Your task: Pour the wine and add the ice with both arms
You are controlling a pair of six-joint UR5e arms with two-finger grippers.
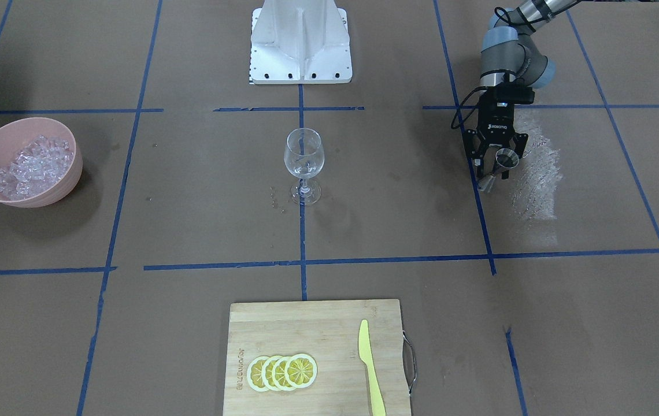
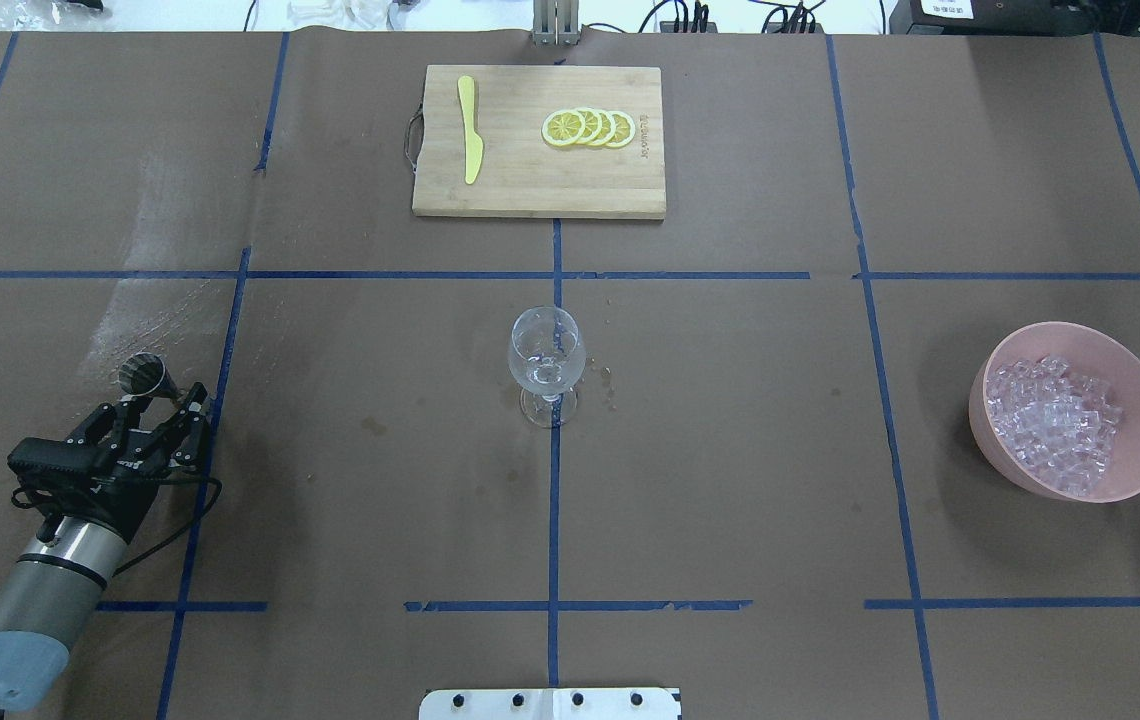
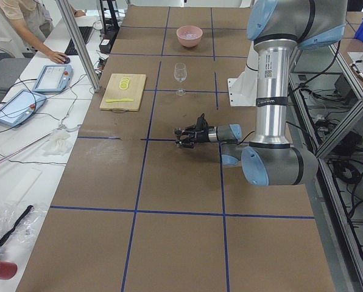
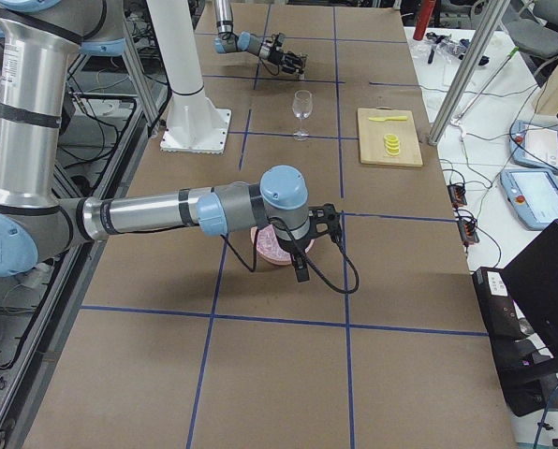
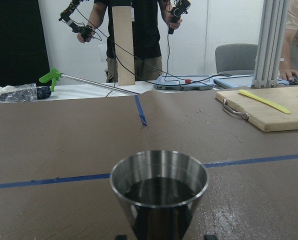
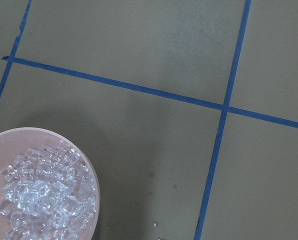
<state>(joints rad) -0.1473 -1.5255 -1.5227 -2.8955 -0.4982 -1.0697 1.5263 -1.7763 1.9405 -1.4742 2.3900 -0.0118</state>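
Observation:
I expect the steel jigger to hold liquid that will ripple when I carry it, because a flat, glossy dark surface shows below the jigger's rim.
My left gripper lies low and level over the table, open, its fingers on either side of a steel jigger that stands upright between them. In the left wrist view the jigger fills the foreground with a small gap on each side. Its inside is dark and glossy, so I cannot tell if it holds wine. An upright wine glass stands at the table's middle. The ice is heaped in a pink bowl. My right gripper points down beside the bowl; it is open.
A wooden cutting board with lemon slices and a yellow knife lies on the near side. Droplets dot the paper by the glass foot. A whitish stain spreads beside the jigger. The robot base stands behind the glass.

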